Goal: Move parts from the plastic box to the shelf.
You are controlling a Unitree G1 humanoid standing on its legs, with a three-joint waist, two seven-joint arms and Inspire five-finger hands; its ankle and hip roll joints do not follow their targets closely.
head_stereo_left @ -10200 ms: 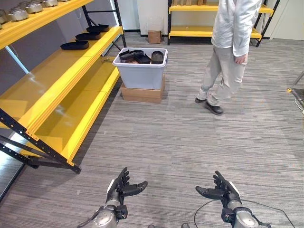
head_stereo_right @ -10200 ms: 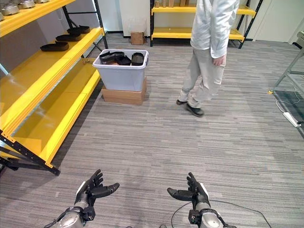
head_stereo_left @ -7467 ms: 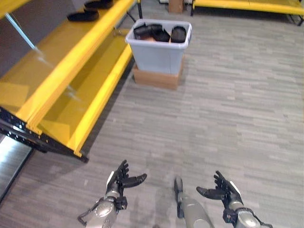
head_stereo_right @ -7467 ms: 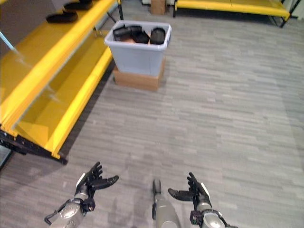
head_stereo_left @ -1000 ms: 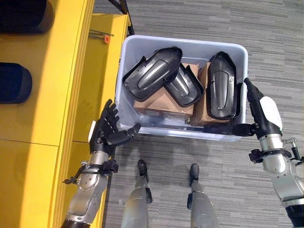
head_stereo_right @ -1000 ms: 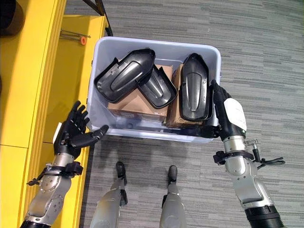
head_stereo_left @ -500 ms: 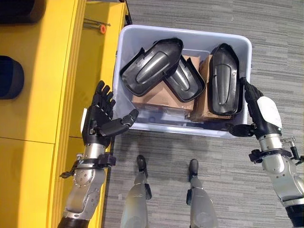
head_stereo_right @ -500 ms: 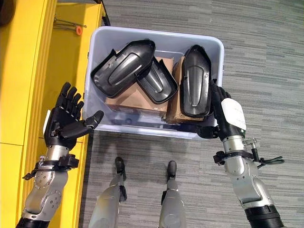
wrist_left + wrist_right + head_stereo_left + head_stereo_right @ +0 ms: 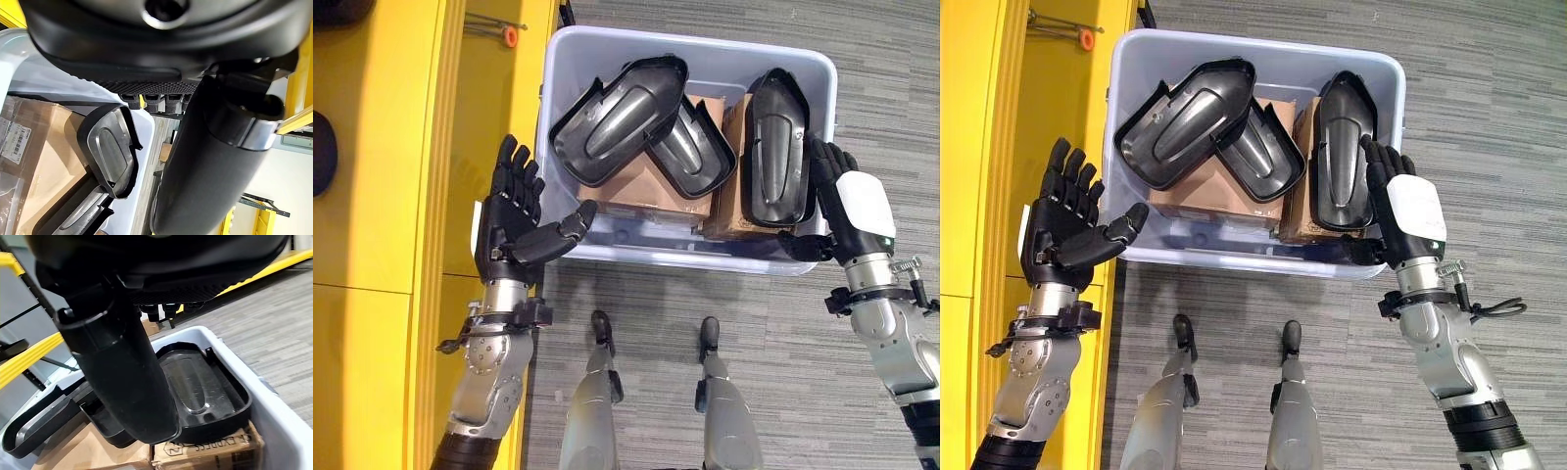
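The robot can see cardboard [image 9: 734, 127] between the long black part [image 9: 778, 147] and the overlapping pair, so I expect the long black part to come away by itself when the robot lifts it.
A pale grey plastic box [image 9: 724, 61] holds three black moulded parts lying on cardboard cartons [image 9: 651, 191]: a large one [image 9: 612, 122] at the left, a smaller one [image 9: 685, 152] partly under it, and a long one [image 9: 775, 147] at the right. My left hand [image 9: 514, 225] is open beside the box's left front corner, thumb pointing at the wall. My right hand [image 9: 852, 211] is open at the right front corner, its fingers up beside the long part [image 9: 200, 387] and its thumb by the front wall. Neither hand holds anything.
A yellow shelf rack [image 9: 382, 196] runs along the left, close to the box and my left arm. A dark part [image 9: 321, 152] lies on it at the view's edge, and an orange-tipped item [image 9: 509, 36] lies on its lower level. Grey carpet lies to the right.
I have walked up to the box from across the room. In the last second both open hands moved closer to the box's front corners.
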